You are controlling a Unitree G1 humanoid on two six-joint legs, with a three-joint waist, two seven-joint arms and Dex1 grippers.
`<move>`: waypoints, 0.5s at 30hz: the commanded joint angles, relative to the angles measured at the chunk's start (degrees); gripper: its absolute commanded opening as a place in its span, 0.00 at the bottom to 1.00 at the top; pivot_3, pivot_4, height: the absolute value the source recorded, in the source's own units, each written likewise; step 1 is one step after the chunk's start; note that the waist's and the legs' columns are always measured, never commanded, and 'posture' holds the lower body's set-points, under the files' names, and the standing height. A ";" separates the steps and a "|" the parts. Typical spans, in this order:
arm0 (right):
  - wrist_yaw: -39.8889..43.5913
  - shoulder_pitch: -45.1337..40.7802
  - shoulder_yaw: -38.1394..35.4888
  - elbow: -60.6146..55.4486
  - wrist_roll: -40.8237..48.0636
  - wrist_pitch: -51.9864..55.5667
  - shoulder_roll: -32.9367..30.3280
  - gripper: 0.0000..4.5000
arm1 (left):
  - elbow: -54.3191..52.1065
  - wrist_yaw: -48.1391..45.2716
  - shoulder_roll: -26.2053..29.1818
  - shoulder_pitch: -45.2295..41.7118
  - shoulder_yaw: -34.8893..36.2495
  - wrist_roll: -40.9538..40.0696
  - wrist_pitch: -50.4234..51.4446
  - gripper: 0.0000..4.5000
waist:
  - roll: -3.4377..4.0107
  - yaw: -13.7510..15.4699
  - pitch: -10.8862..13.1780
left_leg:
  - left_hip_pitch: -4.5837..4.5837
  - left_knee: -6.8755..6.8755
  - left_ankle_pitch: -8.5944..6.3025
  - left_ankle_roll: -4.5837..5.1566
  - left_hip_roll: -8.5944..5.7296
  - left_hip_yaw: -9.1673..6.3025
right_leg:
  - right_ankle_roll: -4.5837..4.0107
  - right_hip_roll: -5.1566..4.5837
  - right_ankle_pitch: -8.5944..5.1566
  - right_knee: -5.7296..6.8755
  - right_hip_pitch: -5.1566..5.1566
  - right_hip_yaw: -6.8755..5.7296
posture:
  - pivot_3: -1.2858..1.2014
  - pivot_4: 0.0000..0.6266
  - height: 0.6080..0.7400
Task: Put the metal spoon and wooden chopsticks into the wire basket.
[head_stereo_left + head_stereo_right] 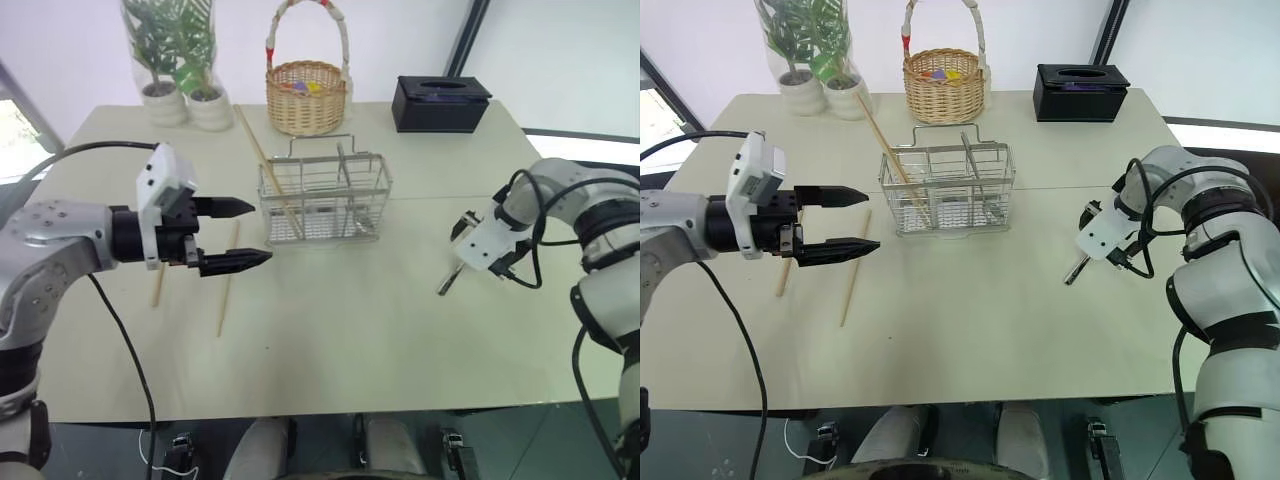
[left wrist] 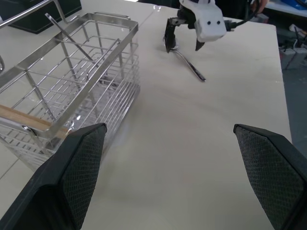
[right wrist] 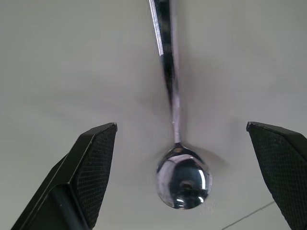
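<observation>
I expect the metal spoon to stand propped beside another spoon leaning in the wire basket, its handle above the basket's rim (image 1: pixel 342 156), when I lower it in.
The wire basket (image 1: pixel 325 200) stands mid-table, and one wooden chopstick (image 1: pixel 256 143) leans in its left compartment, sticking out toward the back. Two more chopsticks (image 1: pixel 228 282) (image 1: pixel 157 285) lie flat on the table to its left. My left gripper (image 1: pixel 258 232) hovers open just left of the basket, above those sticks, with nothing in it. The metal spoon (image 3: pixel 183 182) lies on the table to the right of the basket. My right gripper (image 2: pixel 183 45) points down over it, open, with a finger on either side of the bowl. The spoon's handle (image 1: pixel 446 283) sticks out toward the front.
A round wicker basket (image 1: pixel 306 95) with a tall handle, a black tissue box (image 1: pixel 441 103) and two potted plants (image 1: pixel 180 70) line the table's far edge. Bare tabletop (image 1: pixel 340 330) stretches from the wire basket to the near edge.
</observation>
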 commanded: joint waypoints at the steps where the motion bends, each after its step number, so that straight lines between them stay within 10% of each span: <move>1: -8.56 -2.70 3.04 1.74 -5.51 0.25 0.80 1.00 | -2.31 1.69 0.88 -0.28 3.01 -1.95 1.22 0.99 | -0.01 -0.03 -0.01 | 0.03 0.00 0.00 0.01 0.00 0.00 | -0.01 0.01 0.00 0.04 0.01 0.01 | 0.52 0.24 0.32; 9: -21.62 -3.35 6.66 4.02 -11.74 2.08 4.34 1.00 | -3.20 4.49 0.87 -1.47 3.75 -3.98 2.87 0.99 | -0.32 -0.43 -0.17 | 0.07 0.12 0.06 -0.06 0.07 -0.06 | -0.13 0.19 0.03 0.33 -0.05 0.13 | 0.52 0.24 0.32; 15: -20.58 -3.36 5.96 4.97 -11.55 0.85 4.68 0.37 | -1.36 5.75 0.20 -4.55 3.12 -4.61 2.84 1.00 | -0.36 -1.40 -0.18 | 0.09 0.22 0.06 -0.05 0.07 -0.10 | -0.14 0.21 0.05 0.64 -0.06 0.14 | 0.52 0.24 0.32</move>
